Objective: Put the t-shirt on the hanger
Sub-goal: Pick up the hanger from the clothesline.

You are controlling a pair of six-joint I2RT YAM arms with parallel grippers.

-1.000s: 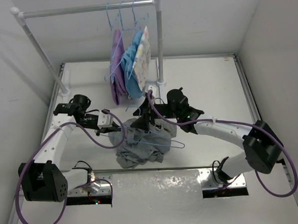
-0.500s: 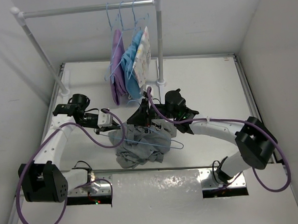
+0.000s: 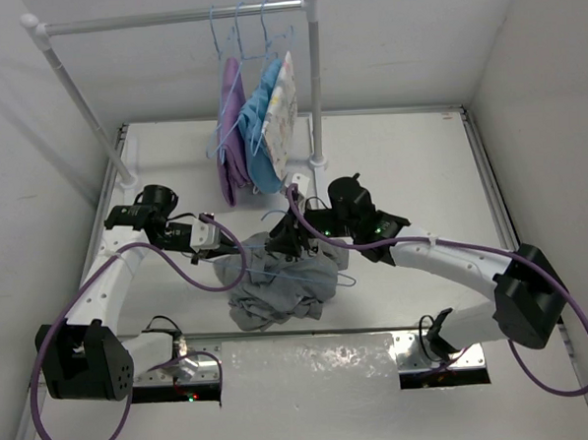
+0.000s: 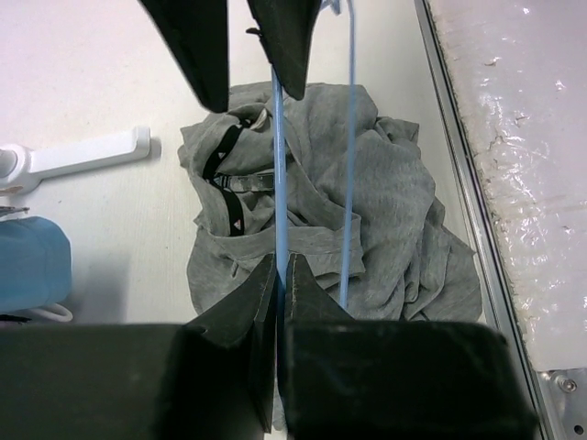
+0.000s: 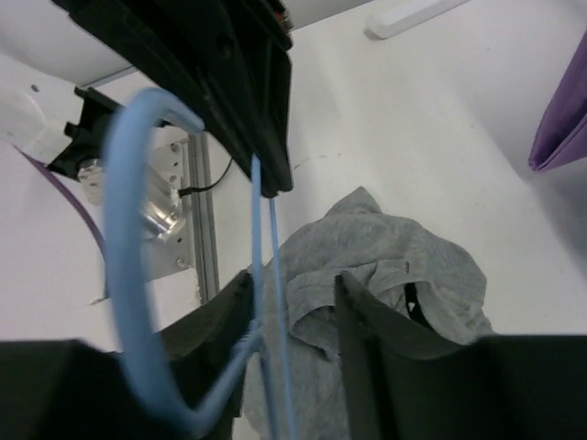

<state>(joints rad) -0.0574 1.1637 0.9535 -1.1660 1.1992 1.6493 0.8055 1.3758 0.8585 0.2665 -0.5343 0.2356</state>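
Note:
The hanger's hook (image 5: 133, 266) is slanted next to a finger of my open right gripper. Next, I line the fingers up squarely around the neck (image 5: 249, 344) and close them before my left gripper opens.
The grey t-shirt (image 3: 278, 288) lies crumpled on the table between the arms; it also shows in the left wrist view (image 4: 385, 202) and the right wrist view (image 5: 385, 257). The thin light-blue hanger (image 3: 312, 271) is held above it. My left gripper (image 3: 229, 253) is shut on one of its bars (image 4: 280, 183). My right gripper (image 3: 280, 242) is open, jaws apart around the hanger's neck, which rests against its left finger (image 5: 229, 312). The curved hook (image 5: 119, 229) looms close in the right wrist view.
A clothes rack (image 3: 165, 18) stands at the back with identical hangers bearing purple (image 3: 232, 134), blue (image 3: 261, 123) and patterned white (image 3: 280, 112) garments. Its right post (image 3: 315, 101) rises just behind the right gripper. A metal strip (image 3: 311, 362) runs along the near edge.
The right arm has shifted, its elbow swinging right, while its gripper stayed at the hanger above the shirt. The left arm has hardly moved.

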